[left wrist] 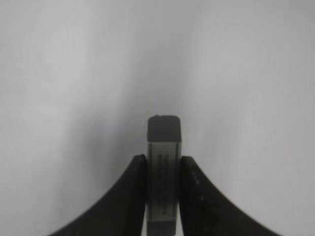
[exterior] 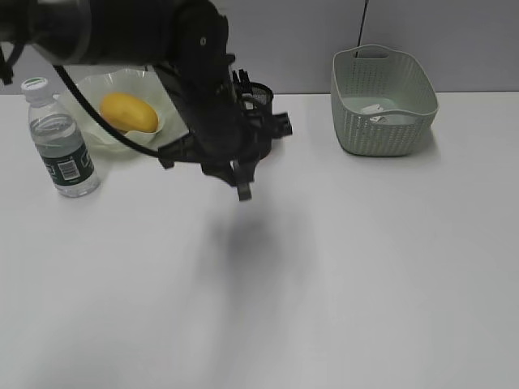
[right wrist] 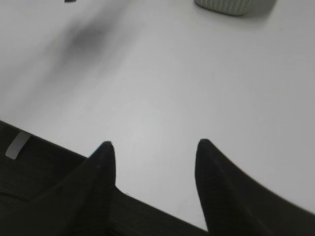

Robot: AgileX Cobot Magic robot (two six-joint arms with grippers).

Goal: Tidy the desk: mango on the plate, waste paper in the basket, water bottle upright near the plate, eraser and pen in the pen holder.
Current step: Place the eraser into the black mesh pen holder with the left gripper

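Note:
The robot's left gripper carries on going up over the pen holder's rim (exterior: 261,91) with the eraser pointing end-down (exterior: 243,192) past its fingers, and then lets go of the eraser into the pen holder's opening.
My left gripper (left wrist: 164,158) is shut on the eraser (left wrist: 164,147), a small grey block with dark print, which sticks out past the fingertips. In the exterior view that gripper (exterior: 242,185) hangs above the desk (exterior: 365,267), in front of the pen holder (exterior: 261,95), which the arm mostly hides. The mango (exterior: 128,113) lies on the plate (exterior: 91,130). Left of the plate stands the water bottle (exterior: 62,150), upright. Waste paper (exterior: 377,112) lies inside the basket (exterior: 381,130). My right gripper (right wrist: 154,142) is open and empty over the desk's near edge. The pen is in the pen holder, behind the arm.
The basket's lower wall (right wrist: 231,6) shows at the top of the right wrist view. A dark surface (right wrist: 44,196) lies below the desk's front edge. A soft shadow of the left arm (exterior: 243,243) falls on the desk.

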